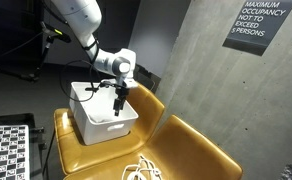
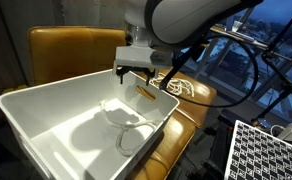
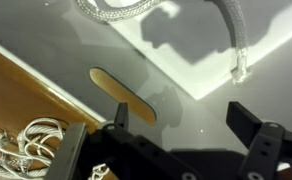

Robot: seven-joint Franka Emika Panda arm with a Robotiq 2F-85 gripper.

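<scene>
The bin's rim (image 3: 34, 72) goes past my open gripper at a slant, so I should move my gripper over the rim (image 3: 79, 104) next to the bin's handle slot and turn it to straddle the rim before it closes.
My gripper (image 1: 118, 101) hangs open and empty over the far rim of a white plastic bin (image 1: 89, 118); it also shows in an exterior view (image 2: 144, 83) and in the wrist view (image 3: 182, 120). A thin white rope (image 2: 126, 121) lies coiled on the bin's floor; part of it shows in the wrist view (image 3: 236, 35). The bin's side wall has an oval handle slot (image 3: 123, 94), seen just below the fingers. Nothing is between the fingers.
The bin sits on a mustard-yellow padded seat (image 1: 186, 150). A loose white rope (image 1: 143, 171) lies on the seat beside the bin, also in the wrist view (image 3: 26, 140). A concrete wall (image 1: 201, 70) stands behind. A checkerboard (image 1: 6, 150) is nearby.
</scene>
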